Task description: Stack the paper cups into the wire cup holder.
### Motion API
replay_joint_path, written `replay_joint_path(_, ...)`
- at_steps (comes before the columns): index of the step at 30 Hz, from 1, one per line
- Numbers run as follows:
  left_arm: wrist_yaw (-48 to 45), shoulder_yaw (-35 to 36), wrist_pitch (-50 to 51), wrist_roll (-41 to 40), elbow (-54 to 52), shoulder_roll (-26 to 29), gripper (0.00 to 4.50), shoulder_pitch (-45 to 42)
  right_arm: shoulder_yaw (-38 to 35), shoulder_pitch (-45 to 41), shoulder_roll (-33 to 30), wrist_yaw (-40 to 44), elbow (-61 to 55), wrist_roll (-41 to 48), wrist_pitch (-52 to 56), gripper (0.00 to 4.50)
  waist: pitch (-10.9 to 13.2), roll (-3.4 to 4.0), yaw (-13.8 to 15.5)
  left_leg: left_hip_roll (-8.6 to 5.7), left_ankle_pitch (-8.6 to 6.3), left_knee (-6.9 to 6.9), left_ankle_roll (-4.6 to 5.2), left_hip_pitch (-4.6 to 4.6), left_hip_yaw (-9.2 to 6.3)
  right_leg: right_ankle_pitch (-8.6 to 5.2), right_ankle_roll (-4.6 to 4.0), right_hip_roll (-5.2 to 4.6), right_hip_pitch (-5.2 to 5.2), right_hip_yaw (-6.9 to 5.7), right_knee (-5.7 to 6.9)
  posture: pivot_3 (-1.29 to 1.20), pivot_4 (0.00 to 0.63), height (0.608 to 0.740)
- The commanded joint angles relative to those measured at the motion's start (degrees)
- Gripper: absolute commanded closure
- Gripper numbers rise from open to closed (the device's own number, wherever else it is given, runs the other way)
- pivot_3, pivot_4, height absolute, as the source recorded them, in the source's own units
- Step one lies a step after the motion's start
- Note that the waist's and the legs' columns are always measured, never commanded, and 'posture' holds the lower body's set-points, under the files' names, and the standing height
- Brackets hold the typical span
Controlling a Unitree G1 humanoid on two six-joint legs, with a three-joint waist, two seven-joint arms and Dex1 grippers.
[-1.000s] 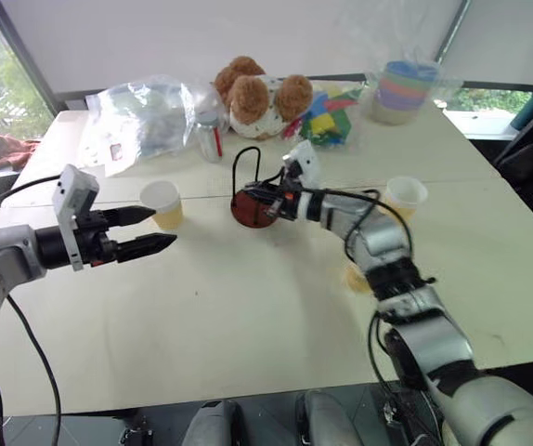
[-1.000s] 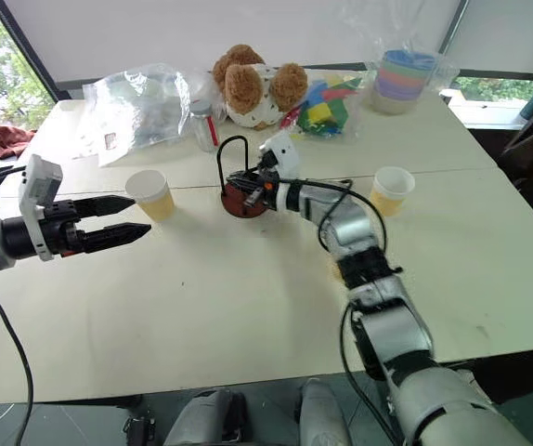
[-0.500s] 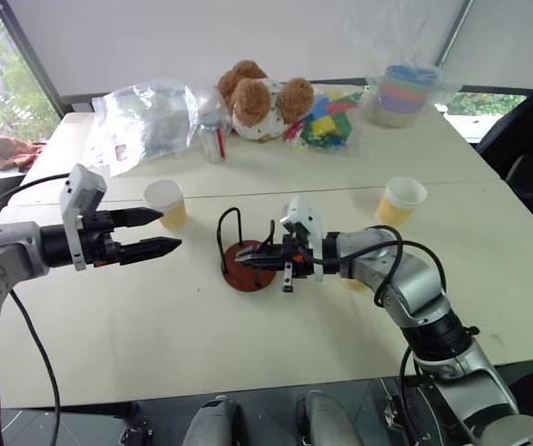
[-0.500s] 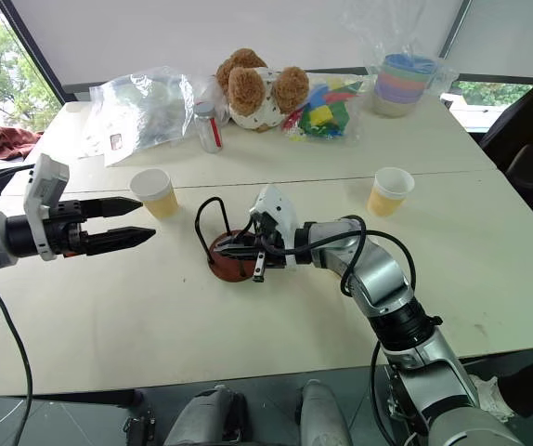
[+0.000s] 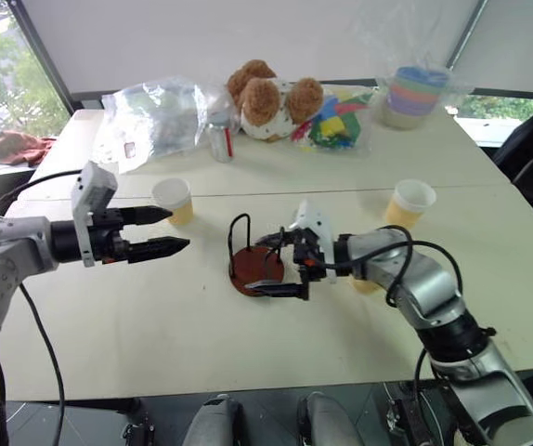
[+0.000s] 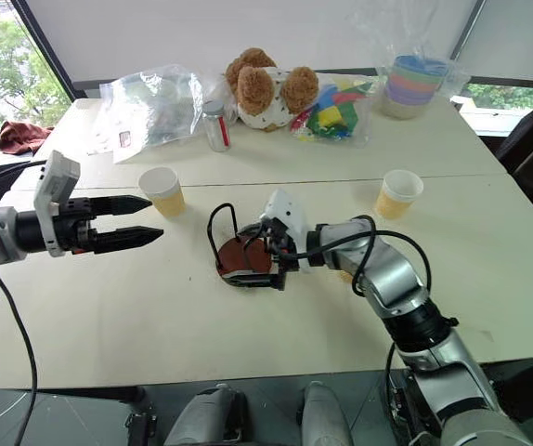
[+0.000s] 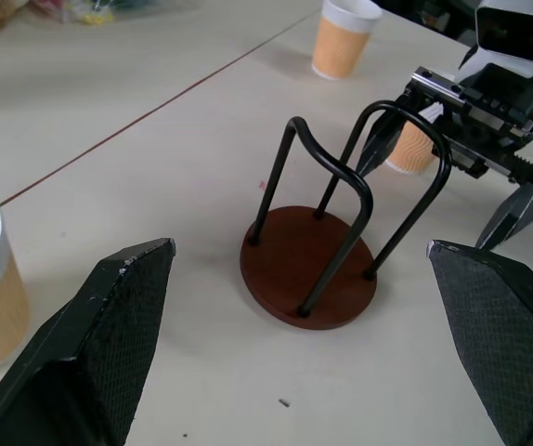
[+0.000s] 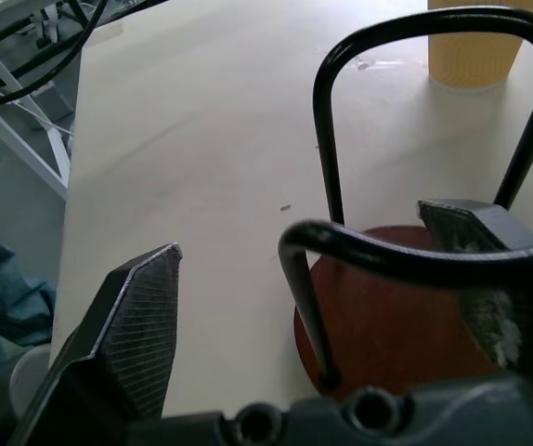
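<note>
My gripper will lower the mostly hidden cup, which will settle upright between the wire loops, since they leave an open gap [image 5: 253,261] above the disc.
The wire cup holder [image 5: 256,270], black wire loops on a reddish-brown disc, stands upright mid-table. My right gripper [image 5: 277,266] is open beside it, and its fingers [image 8: 139,321] straddle the nearest wire loop without pinching it. My left gripper [image 5: 175,229] hovers open to the left of the holder, pointing toward it. One paper cup [image 5: 173,201] stands just beyond the left gripper. A second paper cup [image 5: 411,203] stands at the right. A third cup [image 7: 409,150] sits behind my right forearm, mostly hidden.
Along the far edge lie a clear plastic bag [image 5: 155,116], a silver can [image 5: 220,141], a teddy bear [image 5: 271,98], bagged colourful blocks [image 5: 336,121] and a bagged stack of pastel bowls [image 5: 415,93]. Bare tabletop [image 5: 183,325] lies near the front edge.
My right gripper, shut on the holder's wire, dragged the holder toward the table's near side. It has now opened and let the wire go. The left gripper hardly moved.
</note>
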Motion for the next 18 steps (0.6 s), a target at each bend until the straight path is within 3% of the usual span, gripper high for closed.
replay_joint_path(1,-1.99,-1.24,-0.97,0.34,0.17,0.21,0.0,-2.83,-4.32,3.35,-3.9,-0.49,-9.3,4.36,4.83,0.03,0.01,-0.01,0.09,0.01,0.0,0.0,0.0,0.0,-0.01,0.0,0.0,0.01,-0.01,0.0,0.0,0.0,0.15,0.74)
replay_joint_path(8,-7.65,-5.31,-0.54,0.62,-0.94,2.19,0.0,-5.37,-17.93,4.78,-14.0,-3.25,-22.98,17.49,21.04,0.03,0.05,-0.05,-0.05,0.01,-0.01,0.02,0.04,0.0,0.01,0.0,0.0,0.01,0.03,0.0,-0.04,0.0,0.15,0.74)
replay_joint_path(10,-10.47,-6.12,0.57,-0.21,-2.84,4.55,0.0,-6.49,-22.77,4.16,-20.09,-2.27,-23.44,19.65,24.66,0.03,0.1,-0.06,0.0,0.03,-0.02,0.02,0.04,0.02,0.0,-0.01,0.0,0.02,0.04,0.0,-0.06,0.0,0.15,0.74)
replay_joint_path(14,-13.78,-7.24,3.09,-2.75,-8.41,8.16,0.0,-10.44,-28.48,6.35,-32.23,-0.3,-18.69,17.61,24.65,0.03,0.13,-0.12,0.37,0.03,-0.05,0.0,0.09,-0.04,-0.07,-0.02,-0.02,0.0,0.11,-0.05,-0.31,0.0,0.15,0.74)
replay_joint_path(18,-15.16,-9.84,2.17,-1.95,-11.94,8.31,0.0,-11.56,-27.37,12.0,-38.78,1.22,-14.87,13.38,19.52,0.03,0.11,-0.11,0.18,0.03,-0.13,-0.01,0.24,-0.02,-0.01,-0.01,-0.02,0.0,0.33,-0.03,-0.63,0.0,0.15,0.74)
